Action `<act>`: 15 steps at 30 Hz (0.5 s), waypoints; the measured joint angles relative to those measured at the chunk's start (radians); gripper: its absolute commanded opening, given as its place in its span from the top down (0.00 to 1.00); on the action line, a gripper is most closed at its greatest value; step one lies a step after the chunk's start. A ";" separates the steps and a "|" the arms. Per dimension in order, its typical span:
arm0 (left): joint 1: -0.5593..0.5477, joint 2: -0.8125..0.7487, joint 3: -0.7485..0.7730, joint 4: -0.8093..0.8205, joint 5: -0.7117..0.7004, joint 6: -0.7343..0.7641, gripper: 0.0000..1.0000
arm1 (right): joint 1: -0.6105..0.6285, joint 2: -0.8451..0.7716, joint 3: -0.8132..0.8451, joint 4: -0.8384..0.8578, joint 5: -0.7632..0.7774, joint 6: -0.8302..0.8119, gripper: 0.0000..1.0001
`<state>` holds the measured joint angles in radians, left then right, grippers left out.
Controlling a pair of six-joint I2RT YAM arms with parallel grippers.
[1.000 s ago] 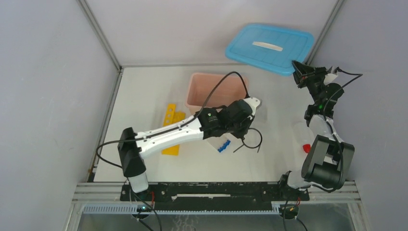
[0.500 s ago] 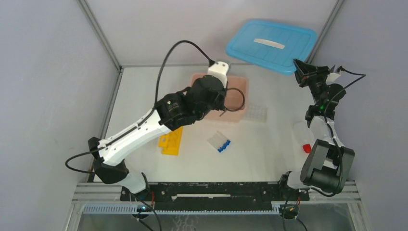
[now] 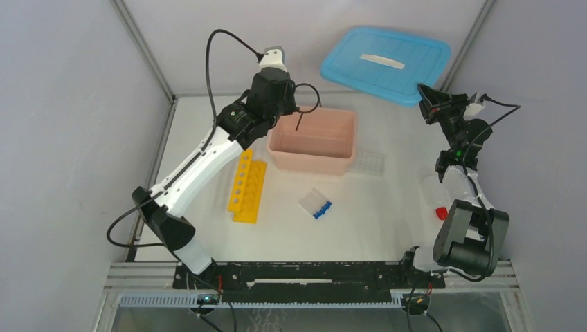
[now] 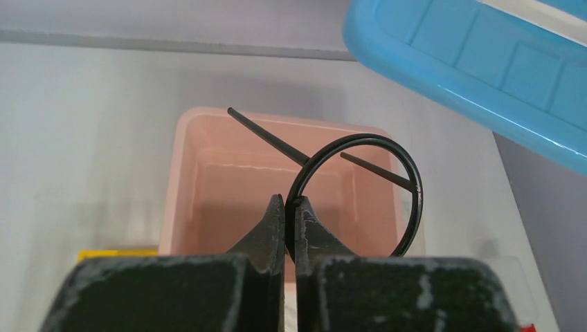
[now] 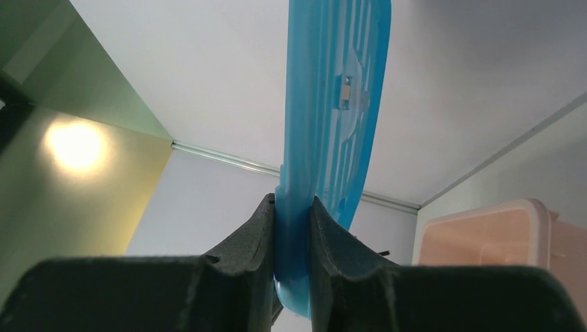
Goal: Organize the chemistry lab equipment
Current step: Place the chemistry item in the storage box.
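I keep lowering the black wire ring with my left gripper until the ring is inside and then let go, because the blue lid [image 3: 374,73] stays out of the way of the pink bin's opening [image 3: 320,137].
My left gripper [image 3: 293,98] [image 4: 291,201] is shut on the black wire ring [image 3: 309,92] [image 4: 417,197], which hangs in the air over the back left of an open pink bin [image 3: 315,163] [image 4: 181,181]. The ring's two straight wire ends point over the bin. My right gripper [image 3: 430,98] [image 5: 294,205] is shut on the edge of a blue lid [image 3: 384,66] [image 5: 332,104], held up at the back right. The yellow rack [image 3: 248,187] lies left of the bin. Several blue-capped tubes [image 3: 315,205] lie in front of it. A small clear tray [image 3: 367,163] rests by its right front corner.
A clear bottle with a red cap [image 3: 437,205] lies near the right arm's base. Grey walls close in the table on the left, back and right. The left arm stretches diagonally over the table's left side, above the rack.
The left arm has lifted the black ring higher and swung it back and left to above the pink bin. The right arm still holds the blue lid up.
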<state>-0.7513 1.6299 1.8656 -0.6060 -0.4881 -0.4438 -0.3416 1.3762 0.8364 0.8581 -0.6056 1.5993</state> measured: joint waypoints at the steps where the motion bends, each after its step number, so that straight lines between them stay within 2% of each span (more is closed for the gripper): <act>1: 0.014 0.015 0.000 0.005 0.025 -0.020 1.00 | 0.003 0.004 0.000 0.001 0.002 0.000 1.00; 9: 0.071 0.107 0.000 0.010 0.156 -0.180 1.00 | 0.009 0.057 0.000 0.007 0.003 0.000 1.00; 15: 0.109 0.112 -0.035 0.055 0.189 -0.250 1.00 | 0.010 0.082 0.000 0.021 0.002 -0.001 1.00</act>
<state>-0.6426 1.7416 1.8305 -0.5514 -0.2989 -0.6941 -0.3321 1.4582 0.8364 0.8787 -0.6033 1.5986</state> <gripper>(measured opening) 0.026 0.259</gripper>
